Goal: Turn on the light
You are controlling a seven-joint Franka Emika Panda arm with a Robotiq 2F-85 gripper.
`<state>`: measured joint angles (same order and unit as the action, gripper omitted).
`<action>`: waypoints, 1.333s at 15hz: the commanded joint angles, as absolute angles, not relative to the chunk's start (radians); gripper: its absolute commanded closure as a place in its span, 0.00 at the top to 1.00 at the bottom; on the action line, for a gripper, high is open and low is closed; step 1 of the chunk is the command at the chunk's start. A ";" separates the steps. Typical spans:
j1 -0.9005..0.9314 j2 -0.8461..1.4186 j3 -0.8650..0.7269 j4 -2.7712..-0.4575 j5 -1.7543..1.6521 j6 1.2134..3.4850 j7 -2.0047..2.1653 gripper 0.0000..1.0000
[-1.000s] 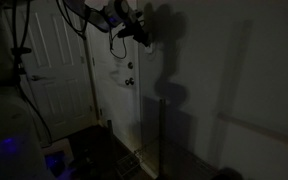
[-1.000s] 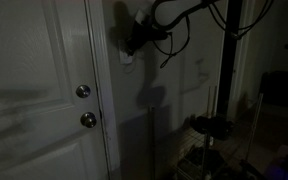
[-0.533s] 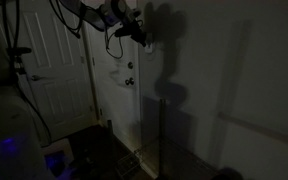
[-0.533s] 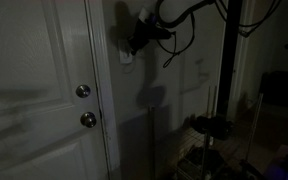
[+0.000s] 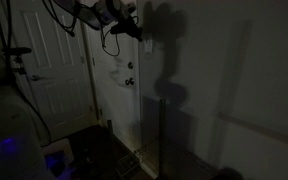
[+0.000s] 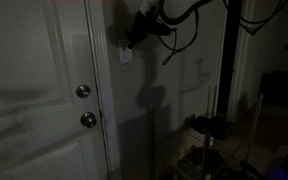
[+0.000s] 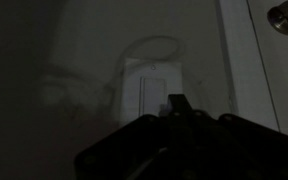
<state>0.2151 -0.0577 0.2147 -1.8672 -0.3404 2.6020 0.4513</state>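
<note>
My gripper's closed fingers are in line with the light switch plate's edge, so I need to move back over the middle paddle before I press.
The room is dark. The light switch, a small white upright plate, sits on the wall just right of the door frame. It also shows in the wrist view, straight ahead of the fingers. My gripper hangs just above and to the right of the plate, close to the wall; it also shows in an exterior view. In the wrist view the fingers form one dark tip, pressed together and empty, just below and right of the switch. No lamp is in view.
A white panelled door with two round knobs stands left of the switch; one knob shows in the wrist view. Cables hang from the arm. A dark stand with a pole stands to the right.
The gripper has drifted slightly up and back from the switch plate. The room is still dark.
</note>
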 commanded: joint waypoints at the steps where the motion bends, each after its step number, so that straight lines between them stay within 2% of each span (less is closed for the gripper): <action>1: 0.208 -0.044 0.237 -1.859 -0.351 2.609 0.469 0.00; 11: 0.215 0.069 0.188 -1.726 -0.436 2.601 0.511 0.00; 20: 0.230 0.077 0.168 -1.717 -0.533 2.602 0.636 0.00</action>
<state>0.2236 0.0584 0.1866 -1.7437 -0.4668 2.5965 0.5702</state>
